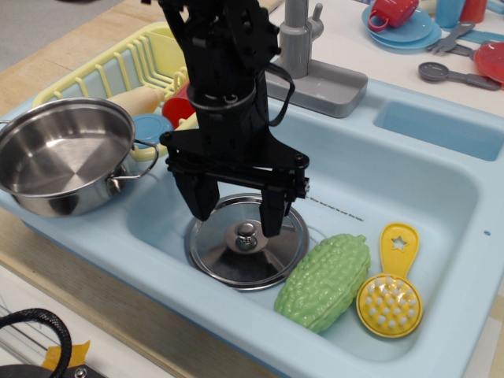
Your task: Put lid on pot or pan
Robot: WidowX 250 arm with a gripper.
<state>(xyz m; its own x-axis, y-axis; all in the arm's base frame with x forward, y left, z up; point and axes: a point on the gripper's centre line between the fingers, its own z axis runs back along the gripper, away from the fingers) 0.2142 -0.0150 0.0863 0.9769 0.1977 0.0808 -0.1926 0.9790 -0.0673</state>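
I should expect a hidden drain hole under the steel lid (247, 242) when I lift it, because the sink's bottom (340, 227) looks smooth and unbroken around the lid.
The steel lid (236, 260) lies flat on the floor of the light blue sink, its small knob (247, 234) up. My black gripper (238, 214) hangs right over it, open, one finger on each side of the knob, tips just above the disc. The shiny steel pot (59, 153) with wire loop handles sits empty on the sink's left rim, left of the gripper.
A green bumpy toy vegetable (324, 281) and a yellow brush (390, 297) lie in the sink (394, 189) right of the lid. A yellow dish rack (126, 67) stands behind the pot. The grey faucet (303, 47) rises behind the arm. Toy dishes sit at the back right.
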